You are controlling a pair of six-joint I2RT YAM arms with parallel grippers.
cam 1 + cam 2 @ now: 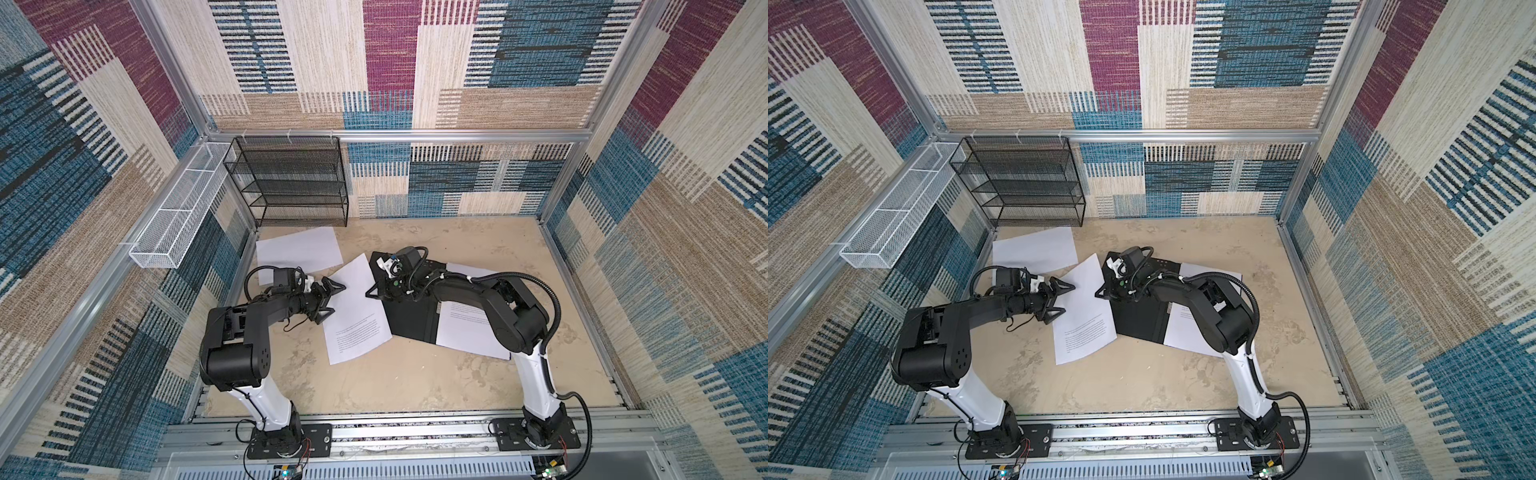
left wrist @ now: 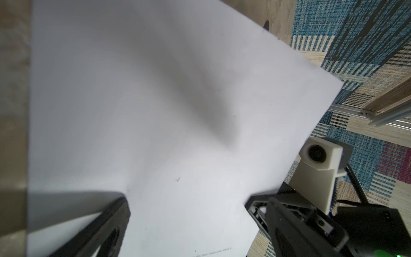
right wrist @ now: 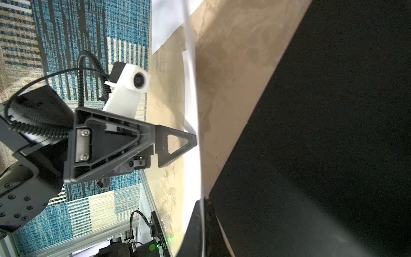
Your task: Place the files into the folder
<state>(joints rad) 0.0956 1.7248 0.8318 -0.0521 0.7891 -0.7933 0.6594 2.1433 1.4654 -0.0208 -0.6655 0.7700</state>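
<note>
The fingers of the robot's left gripper overlap the printed file [image 1: 342,301] in its right gripper, so the left gripper should move back before the file swings onto the folder's paper side [image 1: 470,326].
The folder [image 1: 411,322] [image 1: 1140,322] lies open on the table, black inside up. One printed file [image 1: 469,328] [image 1: 1183,330] rests on its right half. A second printed file [image 1: 357,316] [image 1: 1086,322] lies at the folder's left edge. My right gripper [image 1: 368,294] [image 1: 1097,294] [image 3: 202,205] is shut on that file's right edge, which stands raised and edge-on [image 3: 193,106] beside the folder [image 3: 322,133]. My left gripper [image 1: 338,299] [image 1: 1070,298] [image 2: 198,203] [image 3: 175,142] is open at the same file's [image 2: 155,106] left edge, gripping nothing. A blank file [image 1: 297,249] [image 1: 1034,249] lies at the back left.
A black wire-mesh rack [image 1: 291,183] [image 1: 1021,183] stands against the back wall. A white mesh tray [image 1: 183,208] [image 1: 897,212] hangs on the left wall. Another sheet [image 1: 467,270] [image 1: 1208,274] shows behind my right arm. Aluminium frame rails edge the table.
</note>
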